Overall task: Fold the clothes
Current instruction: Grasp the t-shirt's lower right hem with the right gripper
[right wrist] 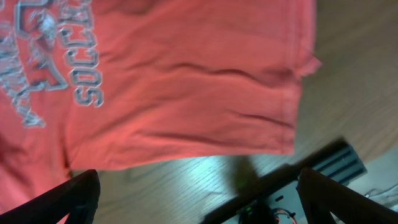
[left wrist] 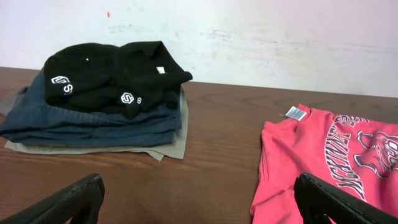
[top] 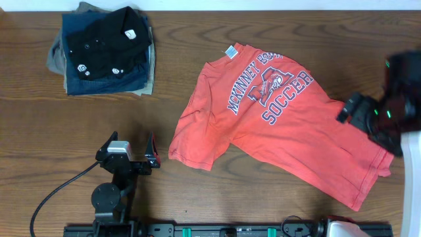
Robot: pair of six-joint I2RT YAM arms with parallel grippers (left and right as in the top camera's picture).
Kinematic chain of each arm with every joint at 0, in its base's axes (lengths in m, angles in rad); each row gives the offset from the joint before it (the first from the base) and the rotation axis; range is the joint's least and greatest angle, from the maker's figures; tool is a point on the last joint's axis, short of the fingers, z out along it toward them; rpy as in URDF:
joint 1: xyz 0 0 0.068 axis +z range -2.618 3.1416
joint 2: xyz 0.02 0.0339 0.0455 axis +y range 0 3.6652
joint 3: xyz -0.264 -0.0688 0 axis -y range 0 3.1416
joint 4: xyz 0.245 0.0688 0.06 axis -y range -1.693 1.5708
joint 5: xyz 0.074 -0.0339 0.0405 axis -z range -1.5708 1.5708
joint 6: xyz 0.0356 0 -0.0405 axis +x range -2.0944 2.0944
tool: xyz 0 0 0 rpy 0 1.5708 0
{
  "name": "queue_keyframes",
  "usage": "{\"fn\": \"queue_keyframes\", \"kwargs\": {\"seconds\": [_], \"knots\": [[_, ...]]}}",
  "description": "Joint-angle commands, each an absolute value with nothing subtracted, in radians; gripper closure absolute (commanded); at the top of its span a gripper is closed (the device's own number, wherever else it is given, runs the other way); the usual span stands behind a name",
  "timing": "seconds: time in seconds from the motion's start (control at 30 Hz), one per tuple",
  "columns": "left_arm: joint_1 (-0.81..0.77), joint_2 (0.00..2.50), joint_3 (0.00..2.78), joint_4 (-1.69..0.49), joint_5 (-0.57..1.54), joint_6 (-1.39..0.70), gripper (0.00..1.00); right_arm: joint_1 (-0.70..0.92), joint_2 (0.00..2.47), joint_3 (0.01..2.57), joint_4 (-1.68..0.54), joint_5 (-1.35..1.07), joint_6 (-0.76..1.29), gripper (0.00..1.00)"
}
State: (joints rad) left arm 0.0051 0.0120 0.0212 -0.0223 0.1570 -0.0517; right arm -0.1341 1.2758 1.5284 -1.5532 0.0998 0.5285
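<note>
The red-orange T-shirt's near hem corner (top: 355,206) is flat and clear of the black bar, so the robot's right gripper should keep moving down until its fingers close on that corner (right wrist: 286,148).
The red-orange T-shirt (top: 276,125) lies spread out and slightly rumpled on the wooden table, print side up with "MCKINNEY" and "SOCCER" lettering, collar toward the back. It also shows in the left wrist view (left wrist: 311,155) and the right wrist view (right wrist: 180,87). My left gripper (top: 152,151) is open and empty, low over the table just left of the shirt's near left sleeve; its jaws (left wrist: 199,208) frame bare wood. My right gripper (top: 352,110) hovers above the shirt's right side, open and empty (right wrist: 199,202), looking down on the hem.
A stack of folded garments stands at the back left: a black shirt with small white logos (top: 108,39) on blue (left wrist: 93,124) and khaki pieces. A black rail (right wrist: 298,180) runs along the table's front edge. The white part at the right edge belongs to my right arm.
</note>
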Motion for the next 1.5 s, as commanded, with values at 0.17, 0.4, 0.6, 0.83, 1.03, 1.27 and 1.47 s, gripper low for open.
{"fn": "queue_keyframes", "kwargs": {"seconds": [0.17,0.4,0.6,0.83,1.03,1.27,1.47], "knots": [[0.003,0.006,0.004,-0.056,0.171,-0.049,0.02,-0.322,1.114,1.267,-1.518,0.1,0.557,0.01],[0.003,0.006,0.004,-0.056,0.171,-0.048,0.02,-0.452,1.113,1.13,-1.482,0.008,0.51,0.01],[0.003,0.006,0.004,-0.056,0.171,-0.048,0.02,-0.594,1.113,1.078,-1.441,-0.038,0.507,0.01],[0.003,0.006,0.004,-0.056,0.171,-0.049,0.02,-0.725,1.113,1.053,-1.373,-0.038,0.496,0.01],[0.003,0.006,0.004,-0.056,0.171,-0.048,0.02,-0.794,1.157,0.995,-1.292,-0.044,0.501,0.01],[0.003,0.006,0.004,-0.056,0.171,-0.048,0.02,-0.814,1.245,0.896,-1.239,-0.088,0.505,0.01],[0.003,0.006,0.004,-0.056,0.171,-0.048,0.02,-0.817,1.263,0.828,-1.202,-0.075,0.538,0.01]]}}
